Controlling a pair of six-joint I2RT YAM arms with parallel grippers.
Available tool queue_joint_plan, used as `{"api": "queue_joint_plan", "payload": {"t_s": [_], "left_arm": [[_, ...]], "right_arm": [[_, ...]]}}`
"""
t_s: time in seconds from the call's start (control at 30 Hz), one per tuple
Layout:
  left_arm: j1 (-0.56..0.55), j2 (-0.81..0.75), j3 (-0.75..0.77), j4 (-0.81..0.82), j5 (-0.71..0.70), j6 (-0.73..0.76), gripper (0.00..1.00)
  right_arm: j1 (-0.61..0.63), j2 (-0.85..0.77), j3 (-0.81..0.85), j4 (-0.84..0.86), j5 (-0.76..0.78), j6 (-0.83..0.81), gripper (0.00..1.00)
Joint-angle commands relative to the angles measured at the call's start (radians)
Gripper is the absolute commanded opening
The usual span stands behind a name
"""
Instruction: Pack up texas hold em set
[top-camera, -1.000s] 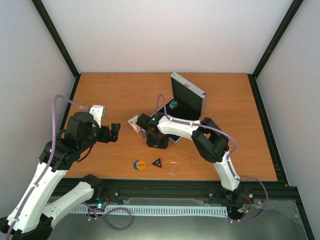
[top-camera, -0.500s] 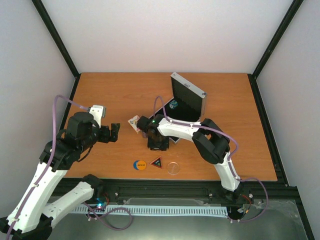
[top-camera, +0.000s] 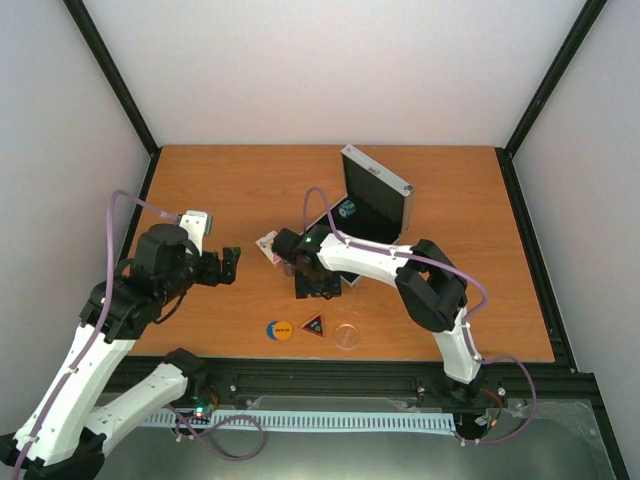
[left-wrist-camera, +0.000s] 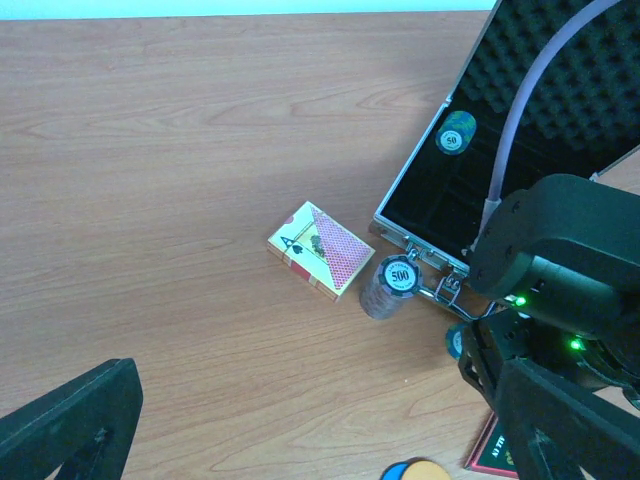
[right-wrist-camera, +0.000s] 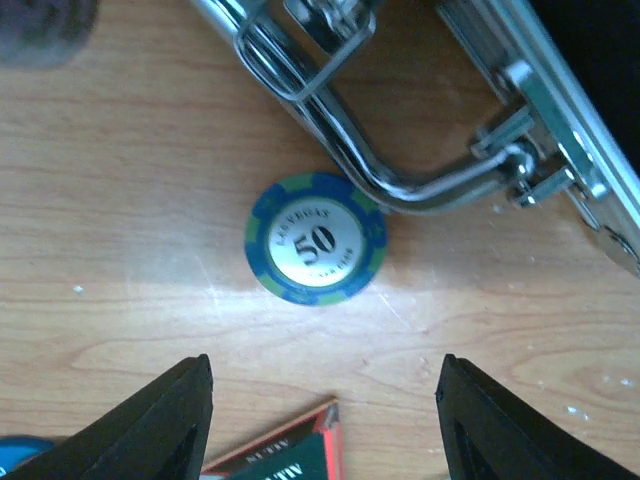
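The blue 50 chip is up against the case's metal handle (right-wrist-camera: 368, 202), so next my right gripper should first pull the chip away toward the triangle (top-camera: 314, 325) before gripping it again.
The silver case (top-camera: 372, 196) stands open at the table's middle, its black lining (left-wrist-camera: 452, 205) holding one stack of chips (left-wrist-camera: 456, 131). My right gripper (top-camera: 314, 289) is open and points down just in front of the case. A blue 50 chip (right-wrist-camera: 316, 238) lies flat on the table between its open jaws (right-wrist-camera: 325, 420), beside the metal handle (right-wrist-camera: 345, 150). A stack of chips (left-wrist-camera: 389, 285) topped "500" and the pink-white card pack (left-wrist-camera: 320, 249) lie left of the case. My left gripper (top-camera: 228, 266) is open and empty (left-wrist-camera: 310, 430), left of the cards.
The orange disc (top-camera: 279, 329), black-red triangle (top-camera: 314, 324) and clear disc (top-camera: 347, 335) lie in a row near the table's front edge. The triangle's corner (right-wrist-camera: 290, 455) shows close below the blue chip. Black frame posts stand at the table's edges.
My right arm has shifted slightly right at the elbow, its gripper staying low in front of the case. The left arm has not moved.
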Motion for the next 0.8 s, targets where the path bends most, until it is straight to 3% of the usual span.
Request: {"api": "queue_joint_plan", "payload": {"t_s": [0.0,0.77], "left_arm": [[0.005,-0.002,0.006,0.011,-0.002,-0.001,1.00],[0.004,-0.005,0.007,0.002,-0.005,0.014,1.00]], "right_arm": [[0.004,0.058,0.067,-0.011,0.035,0.022,0.63],[-0.035,0.155,0.121,0.007,0.056,0.082,0.60]]}}
